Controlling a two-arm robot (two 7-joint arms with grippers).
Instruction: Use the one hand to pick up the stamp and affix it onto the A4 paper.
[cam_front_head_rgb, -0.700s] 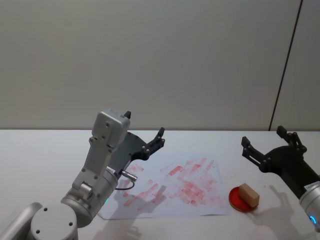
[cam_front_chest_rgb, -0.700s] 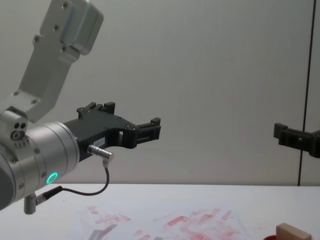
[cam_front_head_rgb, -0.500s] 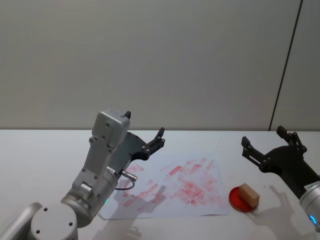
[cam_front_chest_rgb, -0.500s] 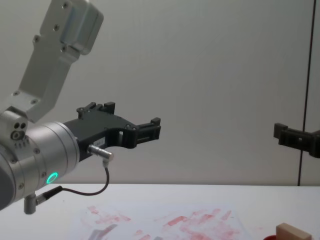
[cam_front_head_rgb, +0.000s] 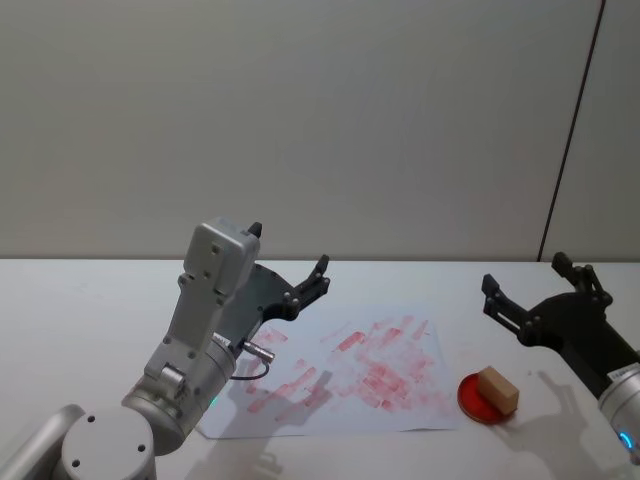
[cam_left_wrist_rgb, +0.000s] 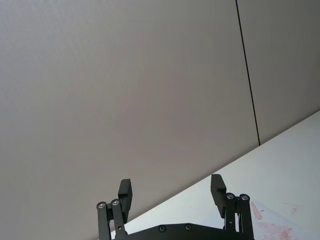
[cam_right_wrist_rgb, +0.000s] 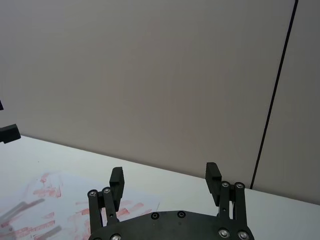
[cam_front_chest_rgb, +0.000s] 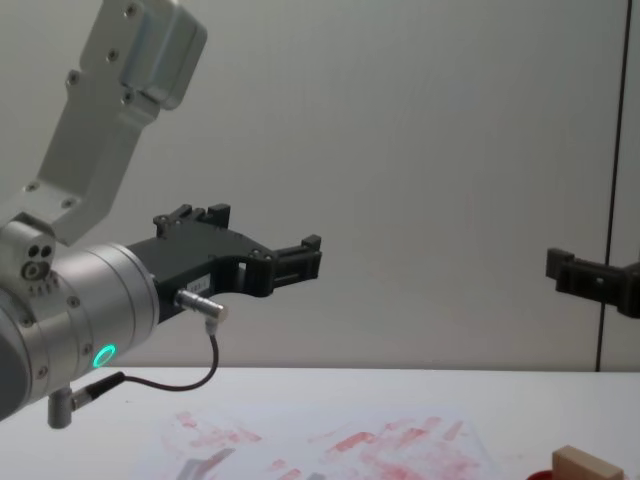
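Observation:
The stamp (cam_front_chest_rgb: 586, 464) is only standing on the red ink pad (cam_front_chest_rgb: 541, 475), and the ink pad's rim shows next to it. So the stamp will come loose and the ink pad will stay behind when I lift.
The stamp (cam_front_head_rgb: 497, 389), a small tan wooden block, rests on a round red ink pad (cam_front_head_rgb: 478, 403) at the right of the table; its top corner also shows in the chest view (cam_front_chest_rgb: 586, 465). The A4 paper (cam_front_head_rgb: 350, 372), white with red smears, lies flat at mid-table (cam_front_chest_rgb: 340, 448) (cam_right_wrist_rgb: 45, 210). My right gripper (cam_front_head_rgb: 524, 272) hovers open and empty above and slightly right of the stamp (cam_right_wrist_rgb: 165, 172). My left gripper (cam_front_head_rgb: 289, 248) hangs open and empty in the air over the paper's left part (cam_front_chest_rgb: 265, 228) (cam_left_wrist_rgb: 171, 185).
The white table (cam_front_head_rgb: 80, 300) runs to a plain grey wall. A dark vertical seam (cam_front_head_rgb: 572, 130) runs down the wall at the right. A cable loop (cam_front_chest_rgb: 190, 380) hangs under the left wrist.
The right gripper has edged very slightly to the left. The left arm, stamp and paper have not moved.

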